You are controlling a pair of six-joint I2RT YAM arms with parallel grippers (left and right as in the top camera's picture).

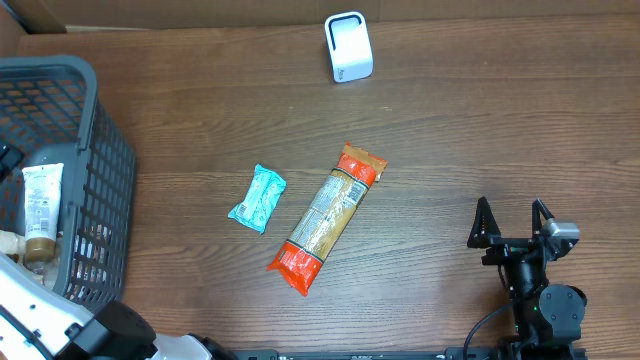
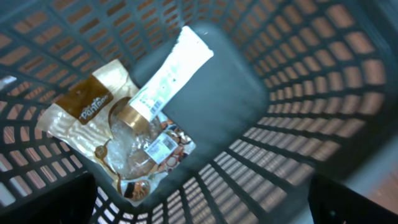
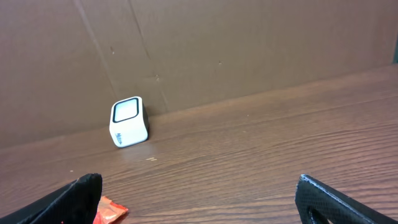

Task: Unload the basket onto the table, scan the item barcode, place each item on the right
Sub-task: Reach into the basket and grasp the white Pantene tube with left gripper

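My left gripper should go down next, because the white tube's body (image 1: pixel 42 200) sticks out clear of the gold-and-clear packet, until the gripper's open fingers are on both sides of that body (image 1: pixel 43 186).
A white barcode scanner (image 1: pixel 348 47) stands at the table's far edge, also in the right wrist view as the scanner (image 3: pixel 129 121). A long orange-ended packet (image 1: pixel 328 218) and a small teal packet (image 1: pixel 258 198) lie mid-table. A white tube (image 2: pixel 168 78) and a gold-and-clear packet (image 2: pixel 93 118) lie loose on the floor of the grey basket (image 1: pixel 95 190). My left gripper (image 2: pixel 205 208) hangs open above the basket's inside, holding nothing. My right gripper (image 1: pixel 513 218) rests open at the near right, with only bare wood between its fingers (image 3: pixel 84 193).
The basket's mesh walls (image 2: pixel 311 93) surround the left gripper on all sides. A brown cardboard wall (image 3: pixel 217 43) runs along the back behind the scanner. The orange packet's corner (image 3: pixel 111 211) shows beside the right gripper's left finger.
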